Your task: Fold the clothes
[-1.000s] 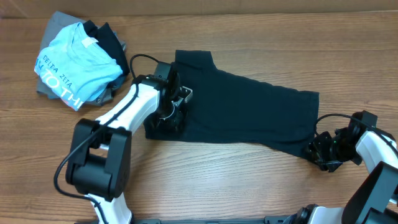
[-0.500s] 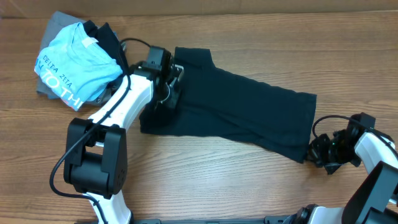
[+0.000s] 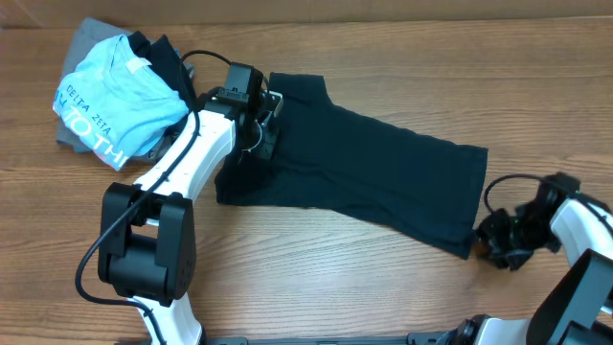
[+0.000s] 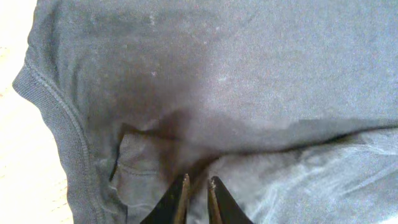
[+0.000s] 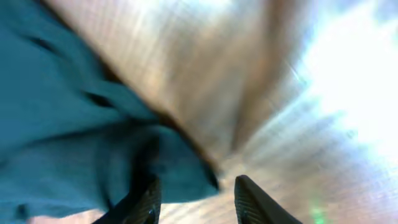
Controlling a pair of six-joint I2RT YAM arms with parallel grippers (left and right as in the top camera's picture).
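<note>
A bunched fold is crowding the navy T-shirt's lower corner. Next, my right gripper grabs the fabric next to that fold and spreads it flat first.
The dark navy T-shirt lies spread across the middle of the wooden table, wrinkled at its left end. My left gripper is over the shirt's left part near the collar. In the left wrist view its jaws are nearly closed, holding nothing, just above the dark fabric. My right gripper is at the shirt's lower right corner. In the right wrist view its jaws are open, with the corner of the fabric lying between the fingers. That view is blurred.
A pile of clothes sits at the far left: a light blue T-shirt with white lettering on a grey garment, with a dark garment beside it. Bare wooden table lies in front of the shirt.
My left gripper has moved up and toward the back, and the shirt's left end has barely shifted. The shirt's right corner shifted slightly. My right gripper has barely moved.
</note>
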